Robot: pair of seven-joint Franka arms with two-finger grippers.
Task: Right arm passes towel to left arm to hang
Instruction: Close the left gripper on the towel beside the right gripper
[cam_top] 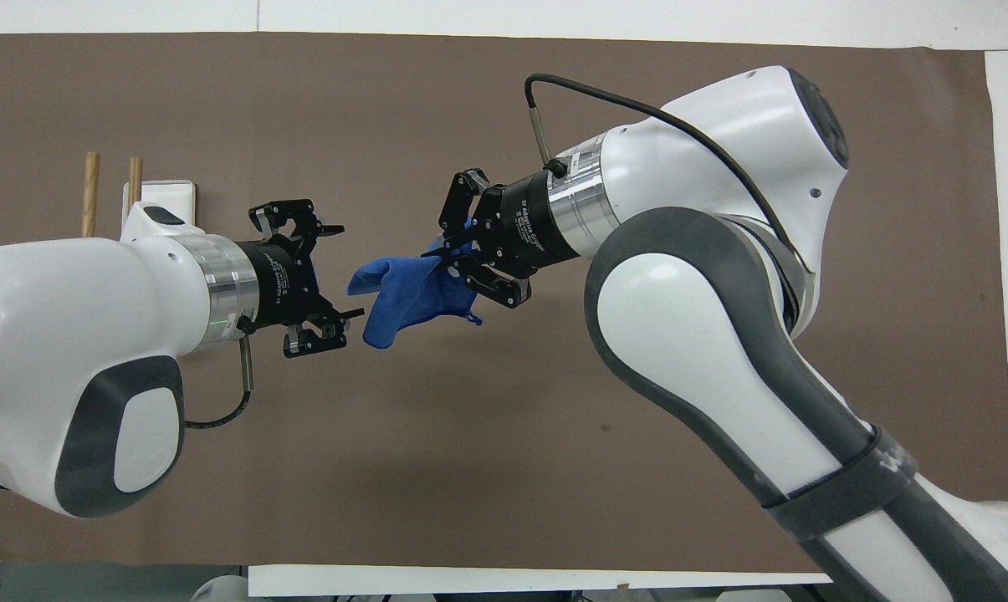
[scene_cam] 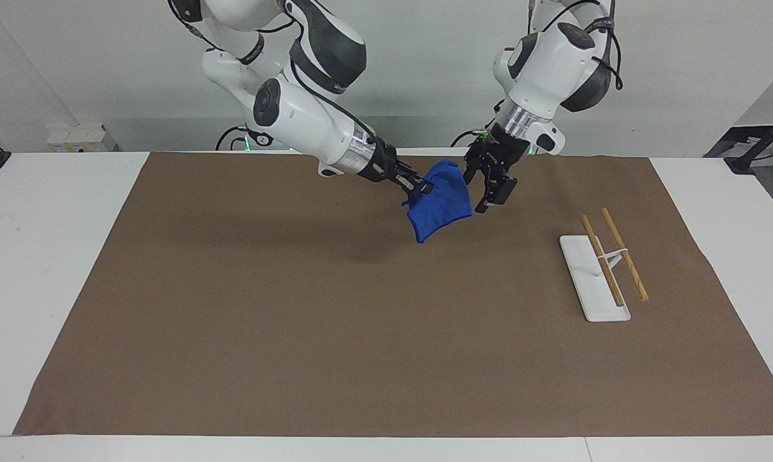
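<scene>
The robot's right gripper is holding the blue towel far from the rack [scene_cam: 593, 278], so the left gripper should grip the towel's free tip [cam_top: 366, 276] and bring it to the rods.
The blue towel [scene_cam: 441, 204] hangs in the air over the brown mat, pinched at one edge by my right gripper [scene_cam: 423, 188], which is shut on it. In the overhead view the towel [cam_top: 407, 288] droops from the right gripper [cam_top: 452, 257] toward the left arm's end of the table. My left gripper [scene_cam: 489, 187] is open and points at the towel. In the overhead view the left gripper [cam_top: 343, 272] has its fingers spread on either side of the towel's free tip. I cannot tell whether it touches the towel.
A white rack base [scene_cam: 588, 282] with two wooden rods [scene_cam: 625, 255] stands on the brown mat [scene_cam: 360, 333] toward the left arm's end. In the overhead view the rack base [cam_top: 171, 192] is partly covered by the left arm.
</scene>
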